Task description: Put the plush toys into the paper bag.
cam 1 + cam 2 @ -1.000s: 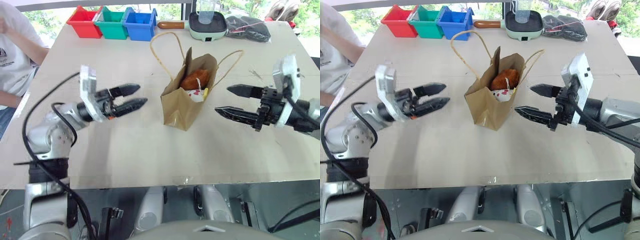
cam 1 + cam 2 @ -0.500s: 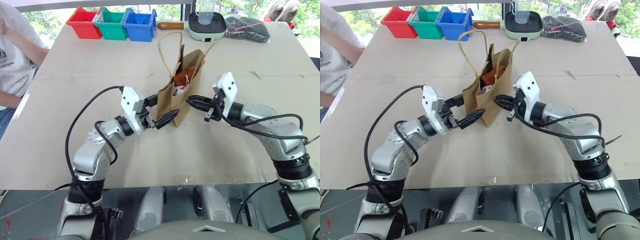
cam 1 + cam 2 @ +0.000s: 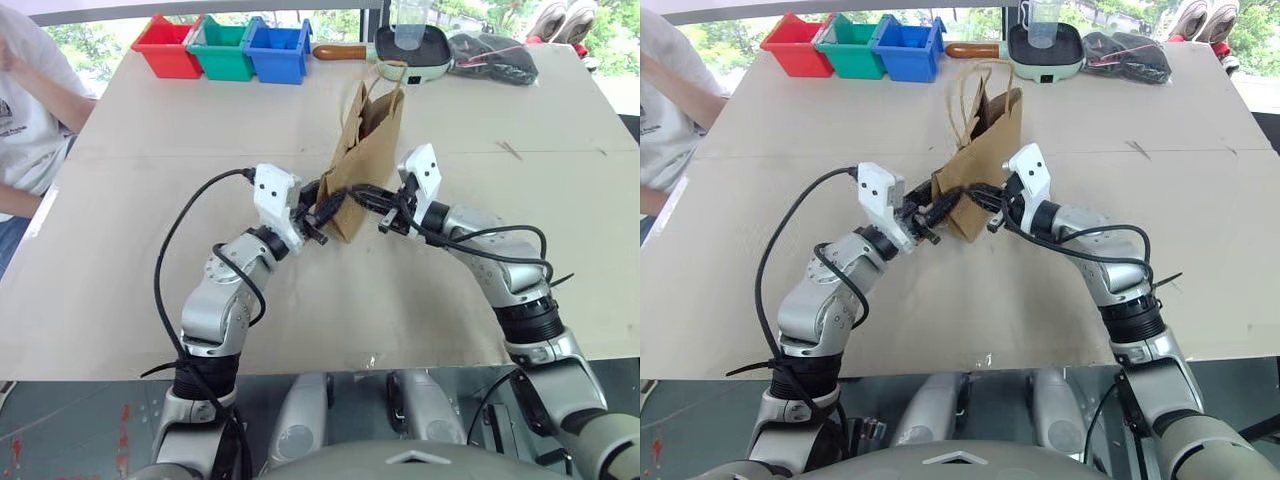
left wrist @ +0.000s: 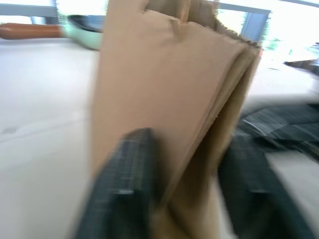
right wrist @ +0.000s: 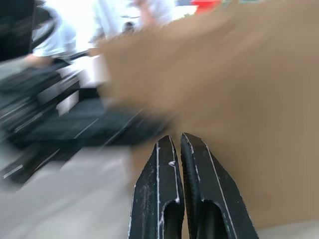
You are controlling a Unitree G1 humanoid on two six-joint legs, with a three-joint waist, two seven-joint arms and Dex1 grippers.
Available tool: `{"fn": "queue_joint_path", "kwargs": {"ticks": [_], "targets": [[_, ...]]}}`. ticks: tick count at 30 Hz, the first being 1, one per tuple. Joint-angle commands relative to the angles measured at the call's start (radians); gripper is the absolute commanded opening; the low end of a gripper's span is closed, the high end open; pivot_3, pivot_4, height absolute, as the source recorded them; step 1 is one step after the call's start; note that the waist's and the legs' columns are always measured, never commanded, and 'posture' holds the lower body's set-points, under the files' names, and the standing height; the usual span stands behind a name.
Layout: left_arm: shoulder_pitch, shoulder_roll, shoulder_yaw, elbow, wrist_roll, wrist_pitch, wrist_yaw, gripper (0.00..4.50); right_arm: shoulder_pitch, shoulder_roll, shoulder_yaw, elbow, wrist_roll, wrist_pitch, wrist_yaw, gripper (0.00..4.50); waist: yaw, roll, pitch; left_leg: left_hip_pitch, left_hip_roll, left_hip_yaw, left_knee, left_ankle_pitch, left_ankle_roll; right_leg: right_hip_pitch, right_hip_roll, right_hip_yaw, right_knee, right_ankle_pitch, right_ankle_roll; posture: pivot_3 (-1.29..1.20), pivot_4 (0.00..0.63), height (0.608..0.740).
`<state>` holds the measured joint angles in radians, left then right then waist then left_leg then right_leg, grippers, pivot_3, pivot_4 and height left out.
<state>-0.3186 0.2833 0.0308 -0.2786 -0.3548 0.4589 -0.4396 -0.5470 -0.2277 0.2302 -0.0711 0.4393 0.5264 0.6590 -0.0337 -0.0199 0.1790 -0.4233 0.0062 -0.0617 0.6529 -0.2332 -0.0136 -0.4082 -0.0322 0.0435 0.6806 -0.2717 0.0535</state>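
My right gripper is near the paper bag, which stands with its narrow side [image 3: 337,221] toward me. Next, my right gripper moves back while my left gripper turns the bag broadside by its edge [image 4: 215,112].
The brown paper bag [image 3: 368,150] stands in the middle of the table, pressed narrow, with its cord handles [image 3: 392,68] at the top. Its walls hide the plush toys. My left gripper [image 3: 328,207] comes in from the left at the bag's lower corner. In the left wrist view the left gripper [image 4: 189,142] has one finger on each side of the bag's folded edge [image 4: 164,89], shut on it. My right gripper [image 3: 357,192] meets the bag's lower part from the right. In the right wrist view its fingers [image 5: 167,164] are shut, tips at the bag's wall [image 5: 239,89], nothing between them.
Red [image 3: 168,45], green [image 3: 224,47] and blue [image 3: 280,50] bins line the far left edge. A pale green pan [image 3: 412,52] holding a cup and a black bag [image 3: 495,55] sit at the far right. A person in a white shirt [image 3: 25,100] is at the table's left side.
Both grippers moved inward onto the bag's base. The right one shut empty and the left one closed on the bag's edge. The bag got squeezed narrow, hiding the toys seen in its mouth.
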Motion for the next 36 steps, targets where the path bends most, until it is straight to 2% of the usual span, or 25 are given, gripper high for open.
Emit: {"fn": "queue_joint_path", "kwargs": {"ticks": [1,3,4,6,7,10,12,13,16,19,22,25,26,27,28,29,32,36], "targets": [[-0.005,0.022,-0.006,-0.002,0.014,-0.056,-0.034,0.03,0.042,-0.046,-0.104,-0.202,0.073,0.027,-0.006,0.0,0.004,0.0,0.0,0.0,0.0,0.0,0.0,0.0,0.0,0.0,0.0,0.0,0.0,0.0,0.0,0.0,0.15,0.74],[-0.017,0.058,0.005,0.035,0.004,-0.094,-0.102,0.03,0.106,-0.109,-0.162,-0.316,0.113,0.042,0.014,0.0,0.01,0.0,0.0,-0.001,0.0,-0.001,0.0,0.0,0.0,0.0,-0.001,-0.001,-0.001,0.0,0.0,0.0,0.15,0.74],[-0.039,0.088,0.019,0.076,-0.013,-0.133,-0.172,0.0,0.157,-0.167,-0.185,-0.381,0.108,0.038,0.034,0.53,0.021,0.0,0.0,-0.001,-0.001,-0.001,0.001,0.0,0.0,0.0,-0.002,0.0,-0.001,0.0,0.0,0.0,0.15,0.74],[-0.069,0.129,0.031,0.135,-0.038,-0.195,-0.279,0.0,0.23,-0.246,-0.212,-0.461,0.091,0.019,0.051,1.03,0.022,-0.001,-0.001,-0.001,-0.002,-0.001,0.001,0.0,0.0,0.001,-0.002,-0.002,-0.002,0.0,0.0,0.0,0.15,0.74],[-0.09,0.155,0.028,0.168,-0.058,-0.228,-0.366,0.0,0.263,-0.272,-0.234,-0.493,0.095,0.015,0.053,1.65,0.022,-0.001,-0.001,0.0,-0.002,0.0,0.0,0.0,0.0,0.002,-0.001,-0.002,-0.002,0.0,0.0,0.0,0.15,0.74],[-0.158,0.217,0.007,0.282,-0.08,-0.325,-0.588,0.0,0.363,-0.336,-0.314,-0.579,0.143,0.01,0.075,2.97,0.017,-0.001,-0.001,0.001,-0.001,0.0,0.0,0.0,0.0,0.002,0.0,-0.002,-0.002,0.0,0.0,0.0,0.15,0.74],[-0.35,0.266,-0.011,0.57,-0.09,-0.474,-0.93,0.0,0.497,-0.401,-0.448,-0.693,0.138,-0.008,0.086,3.87,0.035,0.0,0.0,0.002,-0.001,0.001,0.0,0.0,0.0,0.003,0.0,-0.001,-0.001,0.0,0.0,0.0,0.15,0.74],[-0.432,0.271,-0.023,0.703,-0.078,-0.552,-1.04,0.0,0.552,-0.418,-0.502,-0.73,0.138,-0.017,0.083,4.36,0.035,-0.001,0.0,0.001,-0.002,-0.002,0.001,0.0,0.0,0.004,0.0,-0.005,-0.001,0.0,0.0,0.0,0.15,0.74],[-0.552,0.258,-0.063,0.927,-0.058,-0.677,-1.16,0.0,0.643,-0.434,-0.582,-0.767,0.157,-0.035,0.078,4.36,0.022,-0.001,-0.001,0.006,-0.001,0.0,0.001,0.0,0.0,0.009,0.002,-0.002,-0.004,0.0,0.0,0.0,0.15,0.74],[-0.669,0.233,-0.15,1.197,-0.014,-0.832,-1.175,0.0,0.751,-0.431,-0.636,-0.818,0.119,-0.044,0.048,4.36,0.019,-0.001,-0.001,0.01,-0.001,0.001,0.001,-0.001,0.001,0.014,0.001,-0.002,-0.005,-0.001,0.001,0.0,0.15,0.74],[-0.729,0.2,-0.182,1.356,0.024,-0.917,-1.175,0.0,0.817,-0.416,-0.672,-0.856,0.133,-0.054,0.026,4.36,0.008,-0.002,-0.001,0.009,-0.001,0.0,0.001,-0.001,0.001,0.013,0.002,-0.001,-0.004,-0.001,0.001,0.0,0.15,0.74],[-0.756,0.181,-0.13,1.428,0.025,-0.904,-1.175,1.01,0.835,-0.425,-0.672,-0.873,0.131,-0.052,0.014,4.39,0.006,-0.003,0.0,0.009,-0.001,-0.001,0.001,-0.001,0.001,0.012,0.002,-0.002,-0.003,-0.001,0.001,0.0,0.15,0.74],[-0.76,0.179,-0.118,1.437,0.023,-0.903,-1.175,1.51,0.836,-0.427,-0.673,-0.875,0.135,-0.051,0.013,4.39,0.005,-0.003,0.0,0.009,-0.001,-0.001,0.001,-0.001,0.001,0.012,0.002,-0.002,-0.003,-0.001,0.001,0.0,0.15,0.74],[-0.756,0.182,-0.102,1.43,0.016,-0.873,-1.175,2.04,0.836,-0.429,-0.677,-0.868,0.138,-0.055,0.017,4.39,0.005,-0.003,0.0,0.009,-0.001,-0.001,0.001,-0.001,0.001,0.012,0.002,-0.002,-0.003,-0.001,0.001,0.0,0.15,0.74],[-0.754,0.183,-0.09,1.423,0.012,-0.851,-1.175,2.35,0.84,-0.43,-0.683,-0.862,0.141,-0.06,0.023,4.39,0.005,-0.003,0.0,0.009,-0.001,-0.001,0.001,-0.001,0.001,0.012,0.002,-0.002,-0.003,-0.001,0.001,0.0,0.15,0.74],[-0.726,0.202,-0.072,1.378,0.004,-0.816,-1.161,2.97,0.834,-0.433,-0.683,-0.847,0.141,-0.067,0.032,4.39,0.004,-0.003,0.0,0.009,-0.001,-0.001,0.001,-0.001,0.001,0.012,0.002,-0.002,-0.003,-0.001,0.001,0.0,0.15,0.74],[-0.589,0.272,-0.03,1.153,-0.031,-0.667,-1.134,4.1,0.823,-0.445,-0.694,-0.806,0.144,-0.092,0.061,4.39,-0.011,-0.002,0.0,0.009,0.0,-0.001,0.001,-0.001,0.001,0.012,0.002,-0.002,-0.003,-0.001,0.001,0.0,0.15,0.74],[-0.257,0.4,0.07,0.616,-0.14,-0.279,-0.934,4.1,0.842,-0.477,-0.736,-0.724,0.15,-0.129,0.14,4.39,-0.014,-0.001,-0.001,0.011,0.004,-0.002,0.0,-0.001,0.001,0.012,0.002,0.0,-0.002,-0.001,0.0,0.0,0.15,0.74]]}}
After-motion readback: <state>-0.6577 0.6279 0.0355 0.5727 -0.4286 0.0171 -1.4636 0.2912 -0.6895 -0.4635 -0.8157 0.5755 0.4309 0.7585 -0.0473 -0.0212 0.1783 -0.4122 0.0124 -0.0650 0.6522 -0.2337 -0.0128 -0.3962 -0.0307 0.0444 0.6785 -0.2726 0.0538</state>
